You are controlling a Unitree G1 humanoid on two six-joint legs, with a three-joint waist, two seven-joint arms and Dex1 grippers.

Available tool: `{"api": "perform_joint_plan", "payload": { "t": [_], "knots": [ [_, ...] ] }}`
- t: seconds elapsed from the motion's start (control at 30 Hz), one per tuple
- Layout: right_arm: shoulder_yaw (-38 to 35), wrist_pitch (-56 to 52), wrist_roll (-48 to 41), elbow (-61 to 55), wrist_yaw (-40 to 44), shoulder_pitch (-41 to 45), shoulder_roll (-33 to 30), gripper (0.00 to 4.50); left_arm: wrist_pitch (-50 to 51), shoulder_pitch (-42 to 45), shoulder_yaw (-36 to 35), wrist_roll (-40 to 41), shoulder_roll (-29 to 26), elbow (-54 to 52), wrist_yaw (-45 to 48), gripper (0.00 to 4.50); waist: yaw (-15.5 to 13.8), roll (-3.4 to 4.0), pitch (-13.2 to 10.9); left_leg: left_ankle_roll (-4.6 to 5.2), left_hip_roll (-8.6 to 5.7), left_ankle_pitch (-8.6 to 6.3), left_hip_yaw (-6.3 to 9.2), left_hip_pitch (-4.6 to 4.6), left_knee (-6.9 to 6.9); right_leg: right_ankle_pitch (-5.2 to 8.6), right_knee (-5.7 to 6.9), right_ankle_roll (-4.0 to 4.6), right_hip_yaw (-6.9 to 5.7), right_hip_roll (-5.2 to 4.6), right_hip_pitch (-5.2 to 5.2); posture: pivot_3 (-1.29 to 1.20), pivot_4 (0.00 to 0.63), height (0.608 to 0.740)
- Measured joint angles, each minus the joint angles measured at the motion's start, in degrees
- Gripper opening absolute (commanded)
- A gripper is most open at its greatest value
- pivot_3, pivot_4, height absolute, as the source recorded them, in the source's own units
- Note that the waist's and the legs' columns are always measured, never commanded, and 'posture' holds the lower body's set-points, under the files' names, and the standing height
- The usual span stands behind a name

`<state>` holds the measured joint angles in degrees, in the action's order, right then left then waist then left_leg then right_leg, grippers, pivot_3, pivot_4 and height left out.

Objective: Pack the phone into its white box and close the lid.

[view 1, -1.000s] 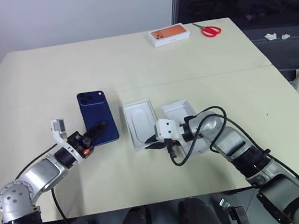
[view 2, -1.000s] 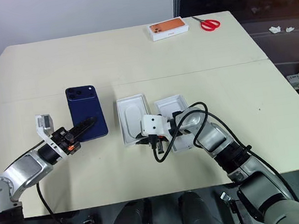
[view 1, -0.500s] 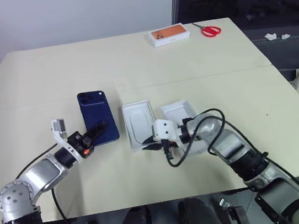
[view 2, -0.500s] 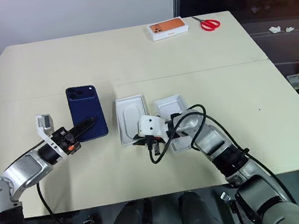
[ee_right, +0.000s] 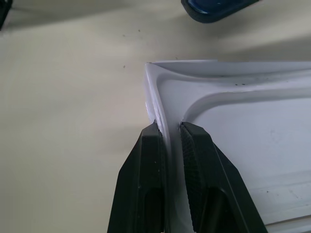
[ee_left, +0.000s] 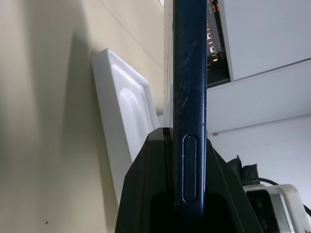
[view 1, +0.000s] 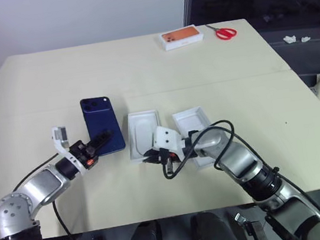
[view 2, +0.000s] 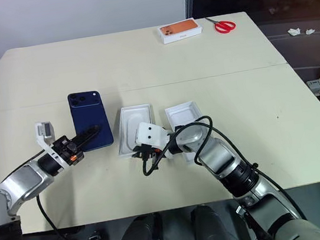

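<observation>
One finger of my right gripper is inside the insert's near rim (ee_right: 170, 140), where the phone has to lie. Next, the gripper opens and moves back toward the lid (view 1: 191, 120) first.
The dark navy phone (view 1: 102, 125) is tilted up off the table, camera cluster at its far end. My left gripper (view 1: 99, 144) is shut on its near edge; the left wrist view shows the phone's side (ee_left: 189, 73) clamped between the black fingers. To its right lies a white insert (view 1: 144, 131) with an oval recess. My right gripper (ee_right: 167, 127) is shut on the insert's near rim (ee_right: 160, 92). Whether the white box sits under the insert I cannot tell. An open white shell, plain inside, which I take for the lid (view 1: 188, 118), lies just right of it, partly behind my right arm.
An orange-topped white box (view 1: 182, 37) and red scissors (view 1: 225, 32) lie at the table's far right edge. A black cable (view 1: 176, 168) loops from my right wrist over the table. Bare tabletop (view 1: 53, 81) stretches to the far left.
My right gripper has moved left and dragged the insert with it, closer to the phone and away from the lid. The left gripper and the phone have stayed put.
</observation>
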<state>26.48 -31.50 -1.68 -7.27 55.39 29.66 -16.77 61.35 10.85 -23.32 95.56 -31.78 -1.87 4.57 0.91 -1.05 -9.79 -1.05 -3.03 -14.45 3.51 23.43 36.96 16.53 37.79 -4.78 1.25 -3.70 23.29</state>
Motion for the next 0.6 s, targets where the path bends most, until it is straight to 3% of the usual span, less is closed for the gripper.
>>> {"api": "perform_joint_plan", "payload": {
  "t": [0.1,0.23,0.6],
  "knots": [
    [0.31,0.95,-1.96,1.44,2.14,-0.37,-0.11,1.99,-0.25,0.13,0.0,0.0,-0.02,-0.01,0.0,0.0,-0.01,0.0,0.0,0.0,0.0,0.0,0.0,0.0,0.0,0.0,0.0,0.0,0.0,0.0,0.0,0.0,0.15,0.74],
    [1.3,1.54,-2.76,2.58,3.91,-1.1,-0.92,4.03,-0.45,0.07,-0.01,0.01,-0.02,-0.06,0.0,0.0,-0.1,0.01,-0.01,0.0,0.0,0.0,0.0,0.01,0.0,0.0,0.0,0.0,0.0,0.0,0.0,0.0,0.15,0.74],
    [-2.36,-0.8,-7.75,2.47,6.04,2.62,-3.48,4.03,-0.47,0.07,-0.01,-0.01,-0.04,-0.07,0.0,0.0,-0.06,0.01,-0.01,0.01,0.0,0.0,0.0,0.01,0.0,0.0,-0.01,0.0,0.0,0.0,0.01,0.0,0.15,0.74]
  ]
}}
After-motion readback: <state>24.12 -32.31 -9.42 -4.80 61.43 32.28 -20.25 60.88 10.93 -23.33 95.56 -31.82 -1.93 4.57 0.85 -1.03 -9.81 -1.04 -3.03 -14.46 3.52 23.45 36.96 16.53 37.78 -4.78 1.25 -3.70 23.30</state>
